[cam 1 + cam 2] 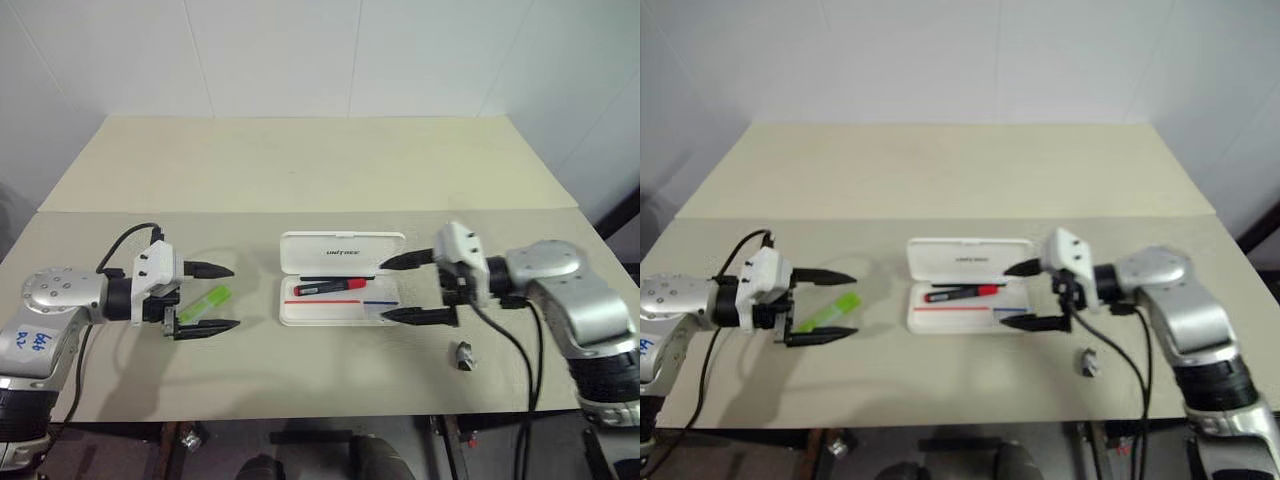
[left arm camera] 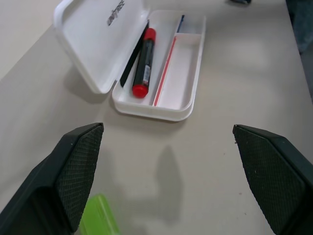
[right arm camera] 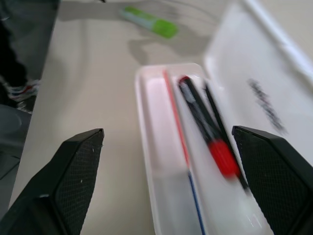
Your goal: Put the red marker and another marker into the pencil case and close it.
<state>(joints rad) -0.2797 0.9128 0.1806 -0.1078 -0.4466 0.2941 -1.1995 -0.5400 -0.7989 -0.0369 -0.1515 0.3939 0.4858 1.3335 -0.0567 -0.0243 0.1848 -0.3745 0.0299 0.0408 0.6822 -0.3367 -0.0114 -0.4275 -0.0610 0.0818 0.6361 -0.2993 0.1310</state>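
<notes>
My gripper will lower in the light-green marker [image 1: 205,304], which will fit flat inside, since the section of the pencil case [image 1: 323,312] along the red strip is long and empty.
The white pencil case [image 1: 312,256] lies open at the table's middle, its lid tilted back. The red marker [image 1: 330,287] rests inside the tray along the lid side, beside a thin black pen. The light-green marker [image 1: 205,303] lies on the table left of the case. My left gripper [image 1: 232,297] is open and holds nothing. Its fingers are above the green marker [image 2: 100,216], which sits back near the finger bases, partly hidden by the left finger in the left wrist view. My right gripper [image 1: 384,290] is open and empty at the case's right end, pointing left over the tray; the red marker [image 3: 210,132] lies ahead of it.
A small dark grey object [image 1: 463,355] lies on the table near the front edge, just right of the case. The table's far half [image 1: 320,160] is bare. A white wall stands behind.
</notes>
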